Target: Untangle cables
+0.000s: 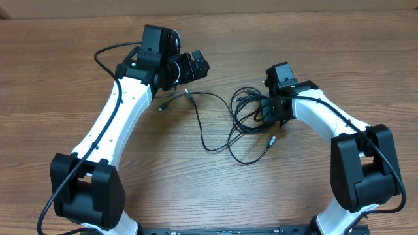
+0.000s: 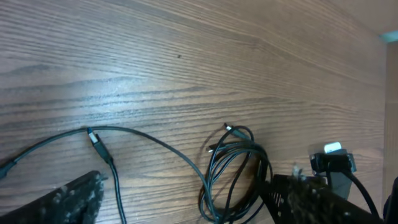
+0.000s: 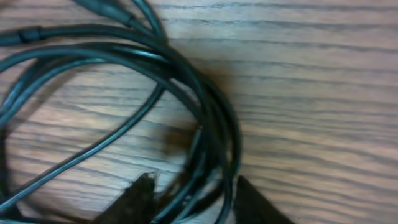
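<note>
I should lift the bundle's edge (image 3: 214,134) with my right gripper while my left gripper pulls one strand of cable free, because the tangled bundle's loops (image 1: 248,111) are piled on top of each other.
Thin black cables lie on the wooden table. A tangled bundle of loops (image 1: 247,109) sits right of centre. One loose cable (image 1: 199,124) trails left from it to a small plug (image 1: 161,104). My left gripper (image 1: 204,65) hovers above and behind that loose cable (image 2: 149,140), open wide, with nothing between its fingers (image 2: 68,199). My right gripper (image 1: 269,112) is down at the right edge of the bundle. In the right wrist view its jaws (image 3: 196,190) stand partly open astride several strands (image 3: 186,74), and a gap shows beside the left finger (image 3: 134,202).
Another plug end (image 1: 271,139) lies in front of the bundle. The right arm's wrist (image 2: 329,165) shows at the right of the left wrist view, close to the bundle (image 2: 233,168). Bare wood (image 1: 78,78) surrounds the cables.
</note>
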`<state>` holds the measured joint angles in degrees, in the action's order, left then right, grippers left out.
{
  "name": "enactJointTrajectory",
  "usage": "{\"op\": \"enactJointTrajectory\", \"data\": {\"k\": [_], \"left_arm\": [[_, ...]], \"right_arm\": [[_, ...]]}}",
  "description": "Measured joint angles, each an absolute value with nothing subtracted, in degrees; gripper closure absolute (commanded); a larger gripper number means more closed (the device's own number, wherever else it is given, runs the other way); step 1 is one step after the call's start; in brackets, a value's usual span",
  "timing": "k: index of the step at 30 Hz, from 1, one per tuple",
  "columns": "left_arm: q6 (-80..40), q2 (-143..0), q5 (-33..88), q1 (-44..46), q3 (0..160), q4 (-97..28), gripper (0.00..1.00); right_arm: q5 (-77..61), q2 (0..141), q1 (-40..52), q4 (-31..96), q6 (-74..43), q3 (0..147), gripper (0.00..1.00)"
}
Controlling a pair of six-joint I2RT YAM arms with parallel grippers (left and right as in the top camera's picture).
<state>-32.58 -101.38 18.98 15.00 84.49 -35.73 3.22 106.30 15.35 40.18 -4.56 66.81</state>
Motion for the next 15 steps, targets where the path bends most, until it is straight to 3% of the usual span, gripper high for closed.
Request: {"op": "enactJointTrajectory", "data": {"k": [4, 10, 13, 15], "left_arm": [[-32.4, -101.4, 19.0, 15.0, 84.5, -36.1, 0.20], [-32.4, -101.4, 20.9, 15.0, 84.5, -36.3, 0.13], [-32.4, -101.4, 21.5, 15.0, 84.5, -37.0, 0.13], [-32.4, -101.4, 21.8, 15.0, 84.5, -37.7, 0.20]], "right_arm": [[1.5, 106.3, 15.4, 37.7, -5.4, 66.1, 0.80], [0.4, 106.3, 15.2, 35.6, -8.2, 63.9, 0.73], [0.2, 106.3, 15.1, 32.9, -10.3, 62.5, 0.96], [0.2, 106.3, 15.1, 32.5, -11.8, 61.8, 0.96]]}}
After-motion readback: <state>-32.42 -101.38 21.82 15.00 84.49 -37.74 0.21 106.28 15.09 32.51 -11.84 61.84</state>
